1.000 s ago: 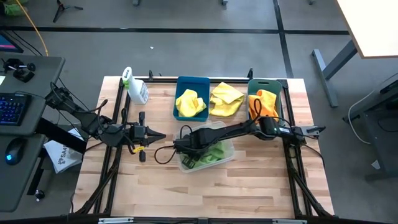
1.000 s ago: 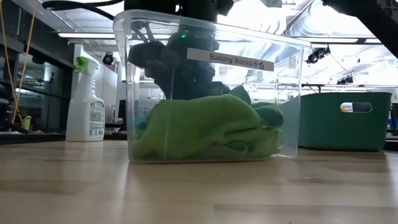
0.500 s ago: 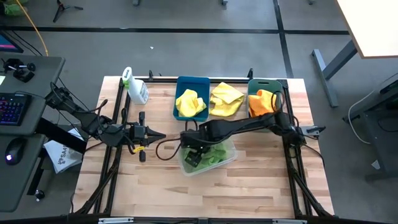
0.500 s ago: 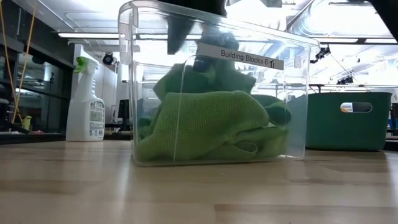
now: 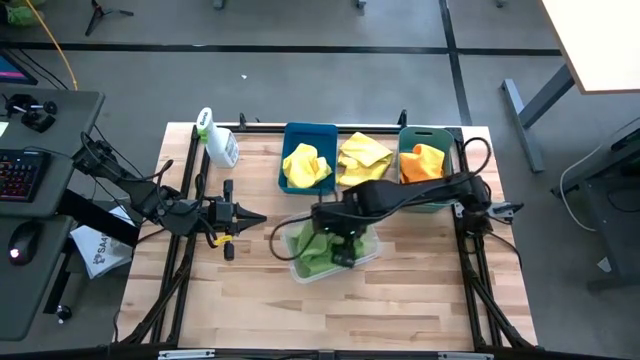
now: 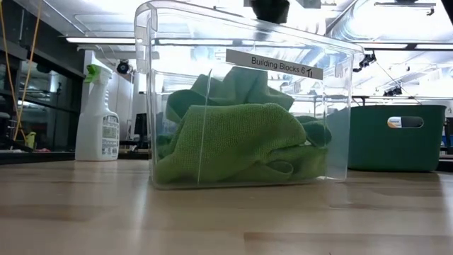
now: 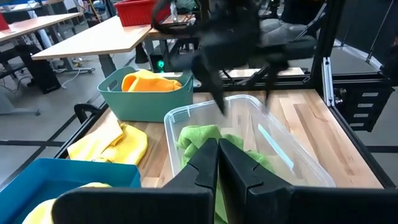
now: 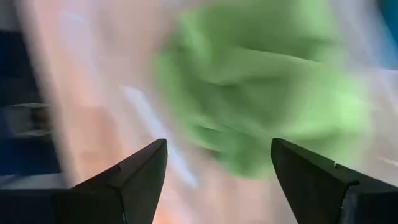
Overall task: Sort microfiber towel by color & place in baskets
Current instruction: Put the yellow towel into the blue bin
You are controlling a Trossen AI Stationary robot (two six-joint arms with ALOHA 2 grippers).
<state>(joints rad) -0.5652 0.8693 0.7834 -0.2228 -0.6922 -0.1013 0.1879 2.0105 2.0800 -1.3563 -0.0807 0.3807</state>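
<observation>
The yellow towel (image 5: 362, 160) between the baskets has loose folds (image 5: 368, 151) in it, so it will bunch up at the grip and hang limp when the robot lifts it.
Green microfiber towels (image 6: 233, 142) lie heaped in the clear basket (image 5: 362, 258), which stands at the table's middle. My right gripper (image 8: 217, 168) hangs open above them, over the basket's right half (image 5: 345, 240), touching nothing. A yellow towel (image 5: 305, 165) lies in the blue basket (image 5: 290, 135). Another yellow towel (image 5: 363, 160) lies on the table between the blue and the teal-green basket (image 5: 412, 135), which holds an orange towel (image 5: 427, 160). My left gripper (image 5: 252, 217) waits shut to the left of the clear basket, above the table.
A white spray bottle (image 5: 218, 140) with a green top stands at the far left of the table. The three baskets fill the table's far middle and centre. Bare wood (image 5: 330, 310) lies along the near edge.
My right gripper has opened and let go of a green towel, which now lies on top of the heap in the clear basket. The gripper has risen out of the basket and gone toward the table's right. The clear basket has shifted slightly.
</observation>
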